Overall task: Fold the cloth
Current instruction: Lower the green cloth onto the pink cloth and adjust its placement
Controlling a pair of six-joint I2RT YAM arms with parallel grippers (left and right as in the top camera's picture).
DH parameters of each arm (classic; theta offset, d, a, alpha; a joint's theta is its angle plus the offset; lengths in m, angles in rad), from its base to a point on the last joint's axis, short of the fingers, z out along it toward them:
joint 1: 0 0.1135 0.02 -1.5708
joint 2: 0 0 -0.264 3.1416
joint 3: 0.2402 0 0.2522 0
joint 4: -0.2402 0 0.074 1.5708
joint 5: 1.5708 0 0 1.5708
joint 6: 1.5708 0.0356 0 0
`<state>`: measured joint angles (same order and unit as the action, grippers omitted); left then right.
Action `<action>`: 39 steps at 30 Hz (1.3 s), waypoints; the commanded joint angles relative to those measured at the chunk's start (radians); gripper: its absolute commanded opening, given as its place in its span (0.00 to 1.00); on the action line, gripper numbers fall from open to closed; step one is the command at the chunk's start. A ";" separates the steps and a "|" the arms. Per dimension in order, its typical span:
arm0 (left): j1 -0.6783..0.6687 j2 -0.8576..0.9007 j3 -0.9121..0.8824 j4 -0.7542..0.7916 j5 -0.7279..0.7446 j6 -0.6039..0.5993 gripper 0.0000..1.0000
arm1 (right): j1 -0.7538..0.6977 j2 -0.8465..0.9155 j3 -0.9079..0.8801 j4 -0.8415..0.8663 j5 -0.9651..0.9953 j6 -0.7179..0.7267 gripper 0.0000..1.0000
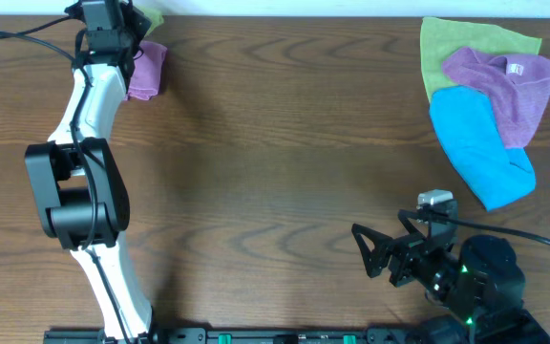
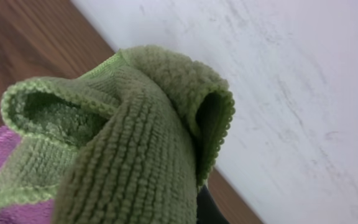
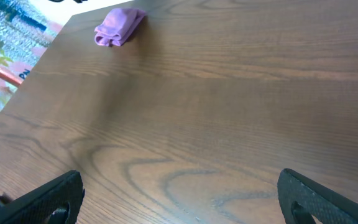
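Note:
The lime-green cloth's edge [image 2: 25,198] is over the folded purple cloth [image 1: 147,73]. My left gripper goes on laying the lime-green cloth across the purple cloth before it lets go there.
The lime-green cloth [image 2: 135,143] is bunched up and fills the left wrist view, its folds close to the camera. In the overhead view only a small green corner [image 1: 152,17] shows beside my left gripper [image 1: 122,19] at the table's far left corner. My left gripper is shut on the cloth; only a dark bit of finger [image 2: 207,208] shows under it. My right gripper [image 1: 375,256] is open and empty, high over bare wood near the front right; both its fingers flank bare wood in the right wrist view [image 3: 179,199].
A folded purple cloth [image 1: 146,69] lies next to the left gripper, also seen in the right wrist view [image 3: 118,26]. At the far right lies a pile: a duller yellow-green cloth [image 1: 456,40], a purple cloth [image 1: 504,81], a blue cloth [image 1: 475,143]. A white wall [image 2: 278,81] borders the table's back edge.

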<state>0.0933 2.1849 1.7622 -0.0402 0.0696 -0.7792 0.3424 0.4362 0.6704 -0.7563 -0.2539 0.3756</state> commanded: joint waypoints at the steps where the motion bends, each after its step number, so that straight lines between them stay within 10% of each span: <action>1: 0.014 0.015 0.025 -0.014 -0.034 0.034 0.06 | -0.010 -0.004 -0.007 0.000 0.003 0.013 0.99; 39: 0.016 0.056 0.025 -0.410 -0.054 0.050 0.06 | -0.010 -0.004 -0.007 0.000 0.003 0.013 0.99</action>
<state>0.1032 2.2303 1.7641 -0.4343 0.0368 -0.7506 0.3424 0.4362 0.6704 -0.7570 -0.2539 0.3756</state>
